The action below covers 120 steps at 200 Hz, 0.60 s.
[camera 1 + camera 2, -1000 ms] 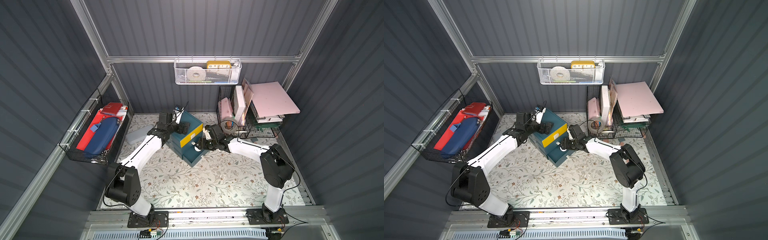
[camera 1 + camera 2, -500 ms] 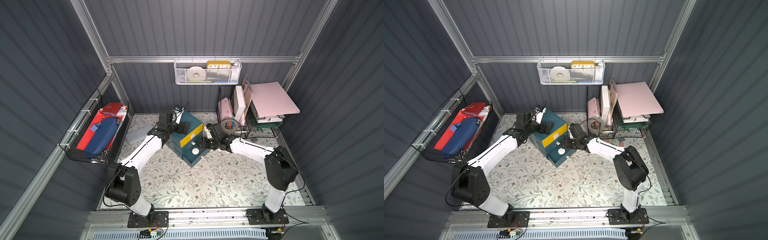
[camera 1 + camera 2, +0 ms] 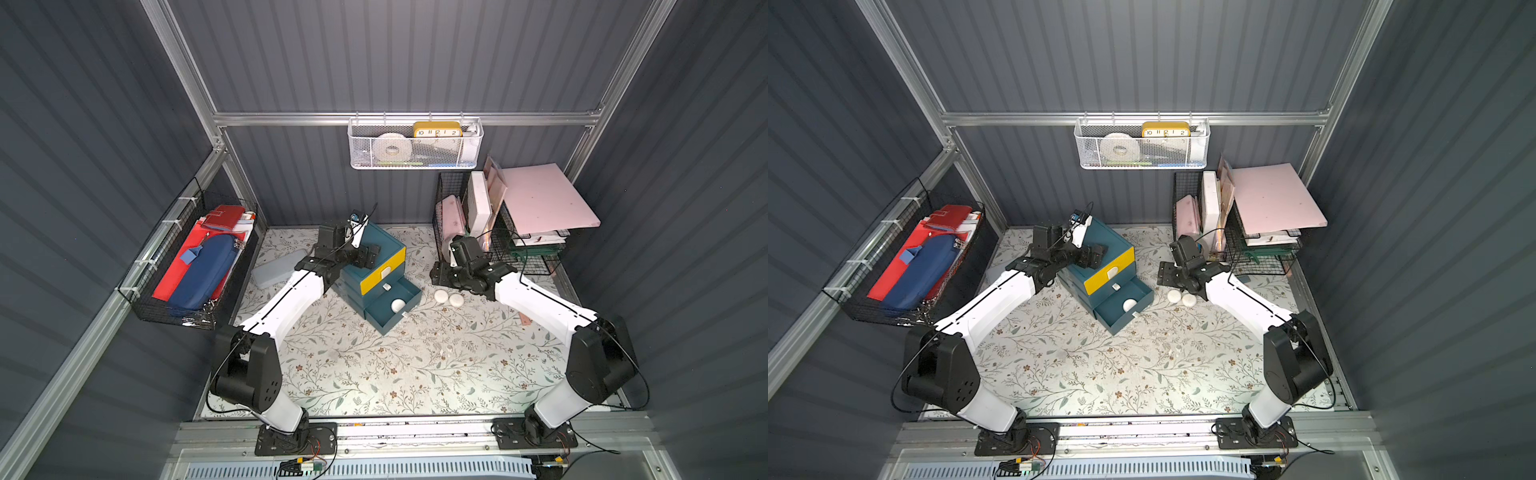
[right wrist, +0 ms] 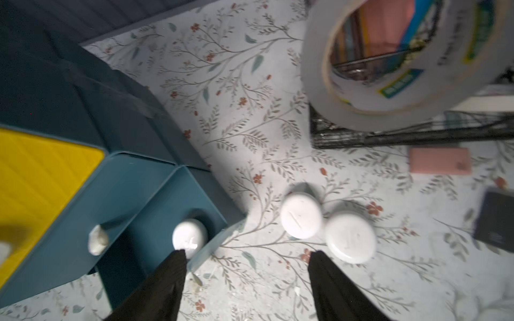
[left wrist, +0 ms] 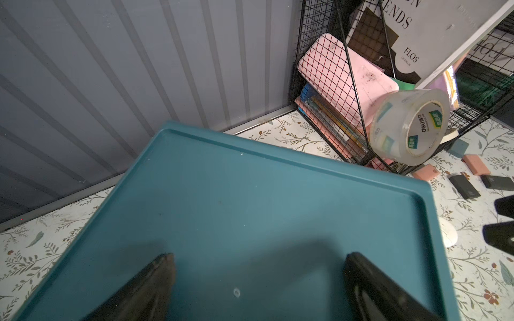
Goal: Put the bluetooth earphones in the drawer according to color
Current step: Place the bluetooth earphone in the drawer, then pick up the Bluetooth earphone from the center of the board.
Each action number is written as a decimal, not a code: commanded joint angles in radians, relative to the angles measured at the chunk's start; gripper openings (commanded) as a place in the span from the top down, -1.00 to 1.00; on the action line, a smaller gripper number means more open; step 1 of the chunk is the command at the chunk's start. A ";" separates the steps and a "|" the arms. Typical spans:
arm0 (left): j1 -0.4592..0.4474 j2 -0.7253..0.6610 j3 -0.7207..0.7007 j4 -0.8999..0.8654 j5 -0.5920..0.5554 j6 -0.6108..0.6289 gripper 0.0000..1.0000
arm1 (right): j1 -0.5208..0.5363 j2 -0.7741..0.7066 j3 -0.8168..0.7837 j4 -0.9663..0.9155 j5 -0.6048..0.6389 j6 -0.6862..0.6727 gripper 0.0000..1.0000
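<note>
The white case farther from the open drawer (image 3: 456, 301) is clear of the wire rack, so my right gripper keeps moving closer until its fingers are around that case.
The teal drawer cabinet (image 3: 376, 249) (image 3: 1106, 243) has a yellow top front (image 4: 41, 166), and its bottom drawer (image 3: 405, 297) (image 3: 1106, 309) is pulled out. One white earphone case (image 3: 397, 305) (image 3: 1129, 304) (image 4: 189, 234) lies inside it. Two more white cases (image 3: 441, 296) (image 3: 456, 300) (image 4: 301, 215) (image 4: 350, 236) sit side by side on the table just right of the drawer. My right gripper (image 3: 436, 276) (image 4: 247, 255) hangs open and empty above the table beside them. My left gripper (image 3: 370, 255) (image 5: 258, 266) is open over the cabinet's flat top (image 5: 250, 208).
A clear tape roll (image 5: 409, 127) (image 4: 389, 55) hangs on the black wire rack (image 3: 465, 216) close behind my right gripper. Small pink (image 4: 439, 161) and black (image 4: 495, 222) chips lie on the table near the rack. A pale grey case (image 3: 276, 268) lies left of the cabinet.
My right gripper has drawn back from over the open drawer toward the rack, leaving a white case lying in the drawer. The left arm has stayed on the cabinet top.
</note>
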 commanded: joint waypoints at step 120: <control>-0.016 0.054 -0.034 -0.199 -0.017 0.029 -0.99 | -0.099 0.189 0.017 -0.159 0.082 0.040 -0.48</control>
